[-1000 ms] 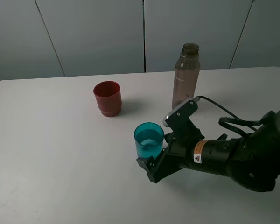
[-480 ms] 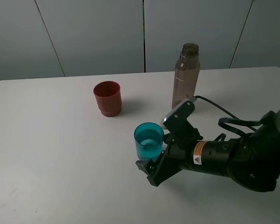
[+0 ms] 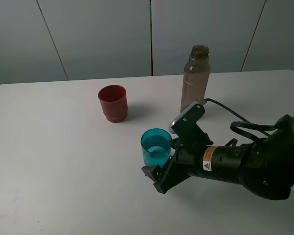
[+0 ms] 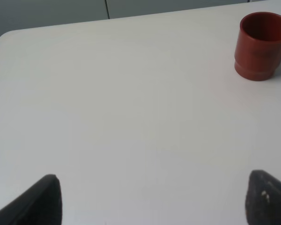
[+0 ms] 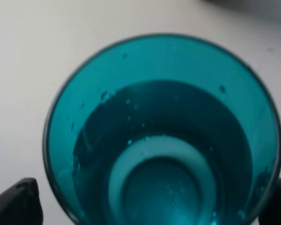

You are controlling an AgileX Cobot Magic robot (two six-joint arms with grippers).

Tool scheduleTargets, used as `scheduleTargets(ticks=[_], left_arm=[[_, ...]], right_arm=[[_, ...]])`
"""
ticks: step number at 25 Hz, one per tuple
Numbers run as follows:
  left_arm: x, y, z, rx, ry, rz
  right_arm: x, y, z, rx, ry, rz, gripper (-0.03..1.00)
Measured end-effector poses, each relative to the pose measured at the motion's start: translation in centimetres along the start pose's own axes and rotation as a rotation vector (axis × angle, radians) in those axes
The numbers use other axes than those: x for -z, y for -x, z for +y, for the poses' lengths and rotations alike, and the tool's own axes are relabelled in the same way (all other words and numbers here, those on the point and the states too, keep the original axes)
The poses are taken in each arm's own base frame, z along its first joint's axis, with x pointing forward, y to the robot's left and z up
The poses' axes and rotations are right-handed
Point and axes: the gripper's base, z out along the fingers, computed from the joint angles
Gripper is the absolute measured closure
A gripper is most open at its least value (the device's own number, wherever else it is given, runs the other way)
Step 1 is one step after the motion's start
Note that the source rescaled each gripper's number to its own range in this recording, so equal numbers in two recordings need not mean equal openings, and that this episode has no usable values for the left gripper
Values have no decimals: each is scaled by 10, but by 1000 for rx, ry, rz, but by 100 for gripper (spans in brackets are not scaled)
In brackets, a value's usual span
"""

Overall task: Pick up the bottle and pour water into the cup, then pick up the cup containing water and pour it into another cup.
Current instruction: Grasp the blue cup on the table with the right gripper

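Observation:
I see drops (image 5: pixel 104 95) clinging to the teal cup's inside (image 3: pixel 156 147) above the water, so a few drops will stay in the teal cup when I pour it empty.
The teal cup (image 3: pixel 156 147) stands mid-table with water in it; the right wrist view looks straight down into the cup (image 5: pixel 161 136). My right gripper (image 3: pixel 163 159) is open, one finger on each side of the cup's base; whether they touch it I cannot tell. In that wrist view only the right gripper's (image 5: pixel 145 208) dark fingertips (image 5: pixel 14 204) show, at the frame's corners. The red cup (image 3: pixel 112 103) stands apart, farther back and left. The grey-brown bottle (image 3: pixel 195 81) stands upright, capless, behind the right arm. My left gripper (image 4: pixel 152 201) hangs open over bare table, the red cup (image 4: pixel 262 47) well beyond it.
The white table (image 3: pixel 54 161) ends at a grey wall behind. A black cable (image 3: pixel 235 116) runs across the table from the right arm, past the bottle's base. The left arm does not show in the exterior view.
My right gripper has crept slightly leftward along the teal cup. The cups and bottle have not moved.

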Motion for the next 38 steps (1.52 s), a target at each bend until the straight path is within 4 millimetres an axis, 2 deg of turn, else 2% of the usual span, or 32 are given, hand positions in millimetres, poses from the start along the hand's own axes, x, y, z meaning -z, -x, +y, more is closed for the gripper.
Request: scheduleTargets(ticks=[8, 13, 19, 29, 30, 31, 32, 33, 38], left_arm=[[0, 0, 0, 0, 0, 0], [0, 0, 0, 2, 0, 0], [0, 0, 0, 2, 0, 0], [0, 0, 0, 2, 0, 0], [0, 0, 0, 2, 0, 0], [0, 0, 0, 2, 0, 0], [0, 0, 0, 2, 0, 0], [0, 0, 0, 2, 0, 0], [0, 0, 0, 2, 0, 0]], right_arm=[[-7, 23, -2, 8, -7, -63, -3], [-11, 17, -3, 28, -13, -6, -3], [-12, 15, -10, 15, -39, 1, -3], [-17, 10, -10, 47, -40, 0, -3], [-17, 10, -10, 52, -40, -2, 9], [-17, 10, -10, 62, -40, -2, 34], [-17, 10, -10, 62, -40, -2, 67], [-17, 10, -10, 62, -39, -2, 87], [-17, 10, -12, 63, -47, -2, 85]])
